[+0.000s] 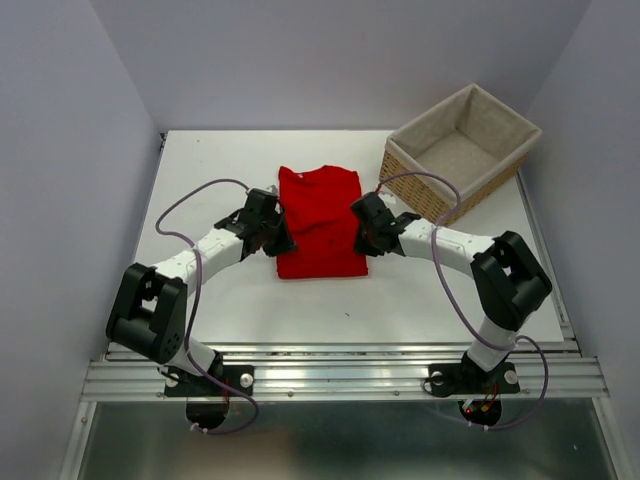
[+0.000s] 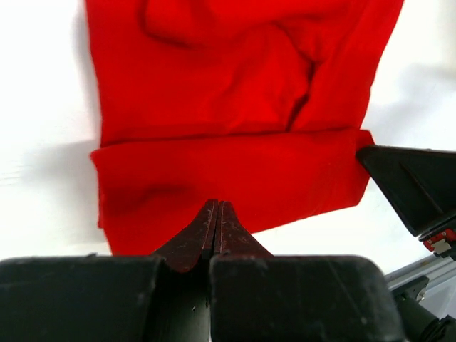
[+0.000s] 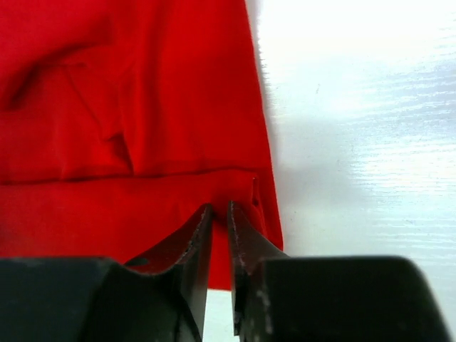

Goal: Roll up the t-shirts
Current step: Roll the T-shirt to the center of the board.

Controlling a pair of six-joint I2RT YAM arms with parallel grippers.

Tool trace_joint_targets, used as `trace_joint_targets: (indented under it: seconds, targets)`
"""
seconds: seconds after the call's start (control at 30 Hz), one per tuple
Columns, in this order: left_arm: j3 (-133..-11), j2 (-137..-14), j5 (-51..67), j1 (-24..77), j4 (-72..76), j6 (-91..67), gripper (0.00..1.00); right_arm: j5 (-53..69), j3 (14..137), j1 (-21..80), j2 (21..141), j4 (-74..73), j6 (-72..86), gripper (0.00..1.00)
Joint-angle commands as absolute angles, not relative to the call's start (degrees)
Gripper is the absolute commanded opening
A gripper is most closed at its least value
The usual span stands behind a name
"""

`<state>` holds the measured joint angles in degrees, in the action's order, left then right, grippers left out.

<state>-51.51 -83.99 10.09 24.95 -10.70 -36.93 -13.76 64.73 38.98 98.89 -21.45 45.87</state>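
Note:
The closed fingers of the robot's left gripper lie on top of the t-shirt's folded band, so the robot should move back, open the fingers and grasp the band's near corner to draw the t-shirt closer.
The red t-shirt lies flat on the white table, folded into a narrow rectangle. Its near edge is turned over into a band. My left gripper is at the shirt's left edge. Its jaws are pressed fully together, with the tips resting over the band and no fabric seen between them. My right gripper is at the shirt's right edge. Its jaws stand a thin gap apart, and the tips sit in the band's right end, where the cloth puckers. The right fingers also show in the left wrist view.
A beige-lined wicker basket stands at the back right, its near corner close behind my right arm. Grey walls close in the back and both sides. A metal rail runs along the near edge.

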Motion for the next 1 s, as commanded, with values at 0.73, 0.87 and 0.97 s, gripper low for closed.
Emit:
trace_joint_targets:
  seconds: [0.73, 0.87, 0.97]
  targets:
    - [-56.25, -78.49, 3.69, 26.1, -15.91, -33.92, 0.0, -13.55, 61.17, 38.23, 86.22, -23.56, 44.65, 0.17]
    - [-55.11, -79.01, 8.69, 26.28, -13.98, -35.68, 0.0, -2.22, 62.49, 39.54, 88.85, -16.98, 44.38, 0.14]
    - [-54.14, -79.98, 10.02, 26.19, -13.19, -37.52, 0.0, -0.71, 66.26, 41.65, 93.77, -15.47, 44.56, 0.14]
